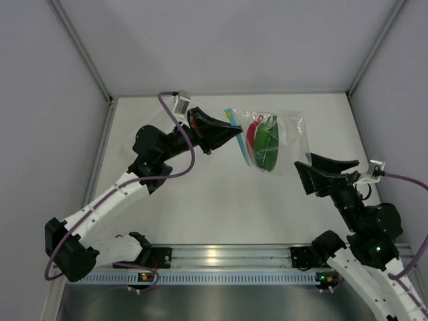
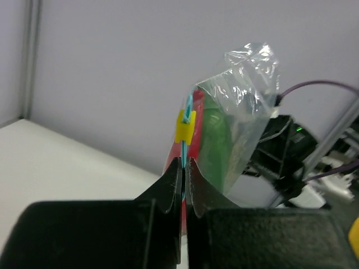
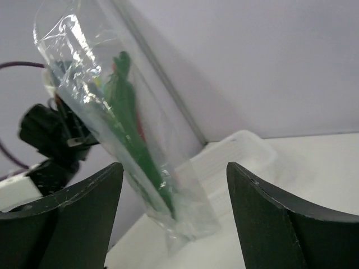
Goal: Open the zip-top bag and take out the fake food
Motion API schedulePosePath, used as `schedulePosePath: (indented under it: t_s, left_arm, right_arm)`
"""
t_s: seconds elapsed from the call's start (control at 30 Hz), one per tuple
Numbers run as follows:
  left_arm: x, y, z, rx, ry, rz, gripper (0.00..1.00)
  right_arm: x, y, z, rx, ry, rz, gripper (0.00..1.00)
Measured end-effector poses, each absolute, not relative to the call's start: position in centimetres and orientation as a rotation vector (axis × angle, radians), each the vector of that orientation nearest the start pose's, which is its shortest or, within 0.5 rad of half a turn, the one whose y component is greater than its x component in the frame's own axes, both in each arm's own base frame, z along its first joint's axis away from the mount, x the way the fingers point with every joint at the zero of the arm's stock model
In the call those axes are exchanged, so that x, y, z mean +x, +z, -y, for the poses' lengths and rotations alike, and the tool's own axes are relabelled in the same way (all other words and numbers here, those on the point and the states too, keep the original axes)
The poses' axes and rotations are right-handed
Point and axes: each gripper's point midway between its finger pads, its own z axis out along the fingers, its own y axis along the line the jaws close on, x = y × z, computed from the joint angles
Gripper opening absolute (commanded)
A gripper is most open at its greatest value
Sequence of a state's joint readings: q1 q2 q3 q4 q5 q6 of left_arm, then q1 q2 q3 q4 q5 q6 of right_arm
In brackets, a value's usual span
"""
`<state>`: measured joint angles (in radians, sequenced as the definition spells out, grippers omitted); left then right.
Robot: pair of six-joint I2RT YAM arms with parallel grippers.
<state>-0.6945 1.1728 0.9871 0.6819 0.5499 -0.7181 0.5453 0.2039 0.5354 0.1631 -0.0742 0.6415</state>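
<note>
Next, my right gripper pinches the teal zip [image 1: 231, 119] by the yellow slider after I first turn the bag, because the bag's bottom end [image 1: 302, 137] is facing that gripper.
The zip-top bag [image 1: 271, 137] hangs in the air above the table's back middle, clear and crinkly, with a teal zip strip [image 1: 235, 134] along its left edge. My left gripper [image 1: 235, 135] is shut on that strip just below the yellow slider [image 2: 185, 126]; the left wrist view shows its fingertips [image 2: 184, 163] pressed on the teal edge. The fake food, red [image 1: 253, 134] and green [image 1: 267, 144] peppers, is inside the bag. My right gripper [image 1: 319, 168] stands open just right of and below the bag. In the right wrist view the bag's bottom end [image 3: 179, 216] sits between the spread fingers [image 3: 174, 168], untouched.
A clear rigid tub [image 3: 235, 162] rests on the white table at the back left. Grey walls close the table at the back and on both sides. The arms' mounting rail [image 1: 221, 255] runs along the near edge.
</note>
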Motion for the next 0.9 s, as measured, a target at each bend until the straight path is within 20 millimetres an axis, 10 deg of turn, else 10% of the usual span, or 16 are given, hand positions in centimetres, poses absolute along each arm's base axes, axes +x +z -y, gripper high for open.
schedulePosePath:
  t_s: [0.3, 0.9]
  left_arm:
    - [21.3, 44.3, 31.7, 0.902, -1.215, -1.322, 0.0]
    - [15.2, 31.5, 32.6, 1.364, -1.267, -1.584, 0.0]
  right_arm:
    - [15.4, 37.2, -9.3, -0.036, 0.724, -1.373, 0.76]
    - [13.4, 35.5, -20.9, -0.942, 0.969, -1.499, 0.79]
